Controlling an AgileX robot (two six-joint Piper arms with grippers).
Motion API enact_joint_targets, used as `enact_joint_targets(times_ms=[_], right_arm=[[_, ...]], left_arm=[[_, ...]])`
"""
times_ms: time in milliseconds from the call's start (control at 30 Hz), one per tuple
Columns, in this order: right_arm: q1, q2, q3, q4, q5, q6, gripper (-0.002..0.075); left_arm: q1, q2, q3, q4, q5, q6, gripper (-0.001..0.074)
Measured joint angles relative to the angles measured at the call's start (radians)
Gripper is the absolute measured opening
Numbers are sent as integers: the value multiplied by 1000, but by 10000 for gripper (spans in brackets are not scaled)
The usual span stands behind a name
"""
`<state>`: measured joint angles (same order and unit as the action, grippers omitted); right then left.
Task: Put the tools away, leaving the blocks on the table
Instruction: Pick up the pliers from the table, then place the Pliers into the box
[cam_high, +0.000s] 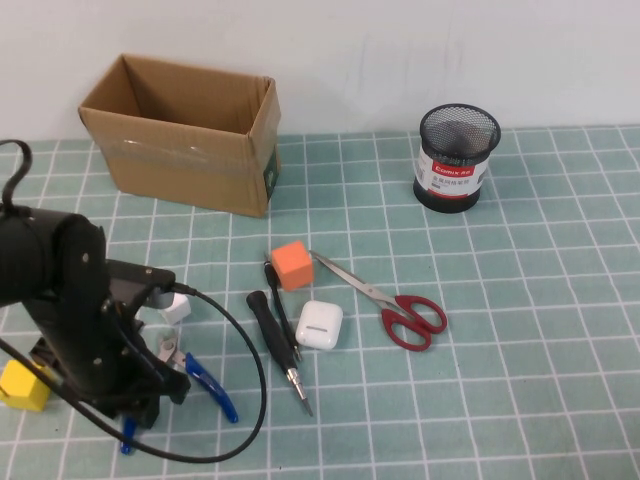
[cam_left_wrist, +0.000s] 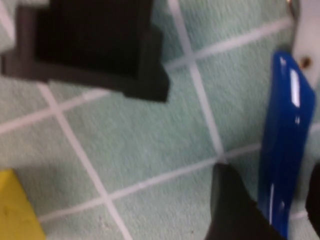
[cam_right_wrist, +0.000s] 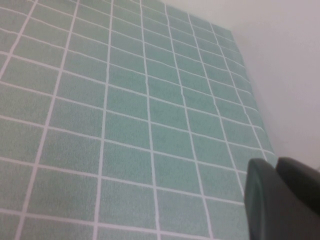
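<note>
The thick black screwdriver seems to be longer than the pen holder. Its handle will lean out past the pen holder's rim when I let it down inside.
My left gripper is low over the table at the front left, open, with one blue handle of the pliers between its fingers. In the high view the arm hides the gripper; the pliers stick out beside it. The red-handled scissors, the thick black screwdriver and the thin black screwdriver lie mid-table. The orange cube, the white cube and the yellow cube sit on the mat. My right gripper is shut, above bare mat, outside the high view.
An open cardboard box stands at the back left and a black mesh pen holder at the back right. A white earbud case lies beside the screwdrivers. A small black bracket lies near the pliers.
</note>
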<state>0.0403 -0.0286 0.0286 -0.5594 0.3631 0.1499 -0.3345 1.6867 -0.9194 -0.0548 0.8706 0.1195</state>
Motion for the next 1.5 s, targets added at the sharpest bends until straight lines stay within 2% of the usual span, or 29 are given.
enact_joint_targets(times_ms=[200, 400, 633, 833, 1033, 1300, 1500], right_arm=[[0, 0, 0, 0, 0, 0, -8], [0, 0, 0, 0, 0, 0, -8], [0, 0, 0, 0, 0, 0, -8], [0, 0, 0, 0, 0, 0, -8], [0, 0, 0, 0, 0, 0, -8], [0, 0, 0, 0, 0, 0, -8], [0, 0, 0, 0, 0, 0, -8]], left_arm=[[0, 19, -9, 6, -15, 0, 276], [0, 20, -11, 31, -29, 0, 69], [-19, -23, -13, 28, -25, 0, 68], [-70, -238, -77, 19, 44, 2, 68], [-74, -397, -153, 21, 61, 40, 67], [-74, -448, -161, 41, -118, 102, 67], [-78, -459, -147, 135, -321, 139, 67]])
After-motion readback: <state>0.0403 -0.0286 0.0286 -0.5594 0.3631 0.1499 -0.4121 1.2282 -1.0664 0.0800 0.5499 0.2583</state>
